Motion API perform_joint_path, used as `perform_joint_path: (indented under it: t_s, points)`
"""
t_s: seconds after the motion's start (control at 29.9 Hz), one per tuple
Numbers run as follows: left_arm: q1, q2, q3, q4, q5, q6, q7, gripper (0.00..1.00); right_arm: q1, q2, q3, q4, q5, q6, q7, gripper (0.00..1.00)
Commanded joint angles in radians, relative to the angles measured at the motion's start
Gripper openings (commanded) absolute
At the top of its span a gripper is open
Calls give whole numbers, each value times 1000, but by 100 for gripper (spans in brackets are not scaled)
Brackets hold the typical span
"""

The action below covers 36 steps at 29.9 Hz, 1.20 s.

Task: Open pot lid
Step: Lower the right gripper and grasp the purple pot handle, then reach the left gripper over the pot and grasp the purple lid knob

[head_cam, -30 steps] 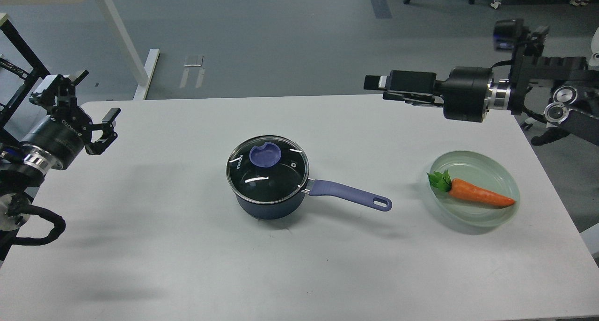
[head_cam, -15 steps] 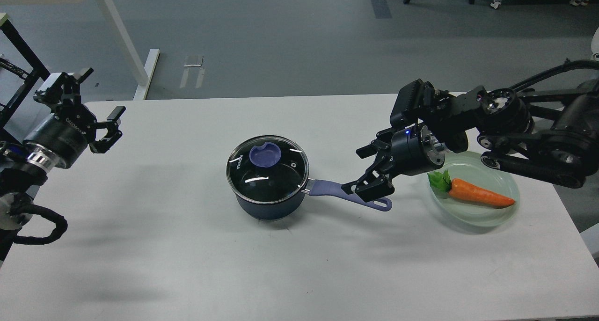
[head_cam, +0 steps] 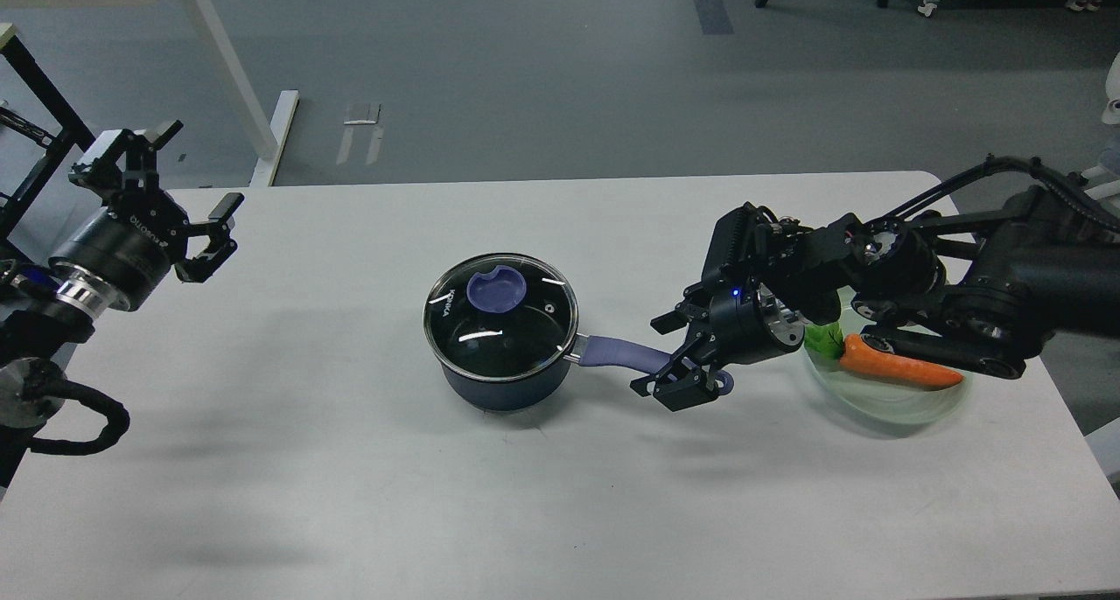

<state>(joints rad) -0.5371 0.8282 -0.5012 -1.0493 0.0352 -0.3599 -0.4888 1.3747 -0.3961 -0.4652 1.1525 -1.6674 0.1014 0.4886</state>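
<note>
My gripper will find the navy pot (head_cam: 501,390) empty when I lift the lid, because only a dark inside shows through the clear glass lid (head_cam: 499,332).
The dark navy pot (head_cam: 503,386) stands mid-table with its lavender handle (head_cam: 612,352) pointing right. The clear glass lid (head_cam: 500,316) with its purple knob (head_cam: 496,290) sits closed on the pot. My right gripper (head_cam: 661,355) is open, low over the table, with its jaws on either side of the handle's far end; whether they touch it I cannot tell. My left gripper (head_cam: 197,193) is open and empty above the table's far left edge, well away from the pot.
A pale green glass plate (head_cam: 910,408) with a toy carrot (head_cam: 897,366) lies right of the pot, partly under my right arm. The white table (head_cam: 350,477) ends at the far edge behind the pot; a white desk leg stands beyond on the floor.
My right arm swung down from high over the far right edge to the pot handle, then lowered further and closer to it. My left gripper drifted slightly up and right.
</note>
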Motion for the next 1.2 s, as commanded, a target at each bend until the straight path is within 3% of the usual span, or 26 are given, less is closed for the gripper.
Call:
perform_joint_path:
  t_s: [0.0,0.33,0.5,0.84,0.94,1.17]
  points:
    - [0,-1,-2,-3,0,1,0,99,0,0,-3,1,-2,1,0,73]
    - [-20,-3,0,-5,0,7,0,99,-8,13,-3,4,-2,0,0,58]
    - [-20,0,1,-5,0,6,0,99,-8,17,-4,10,-6,0,0,42]
    - [-20,-3,4,-5,86,-8,0,99,3,29,-19,13,-25,1,0,32]
    - [-29,-1,1,-6,222,-8,0,99,4,33,-21,13,-25,1,0,31]
    - [-141,-9,-4,-84,850,15,0,99,4,34,-23,12,-25,4,0,29]
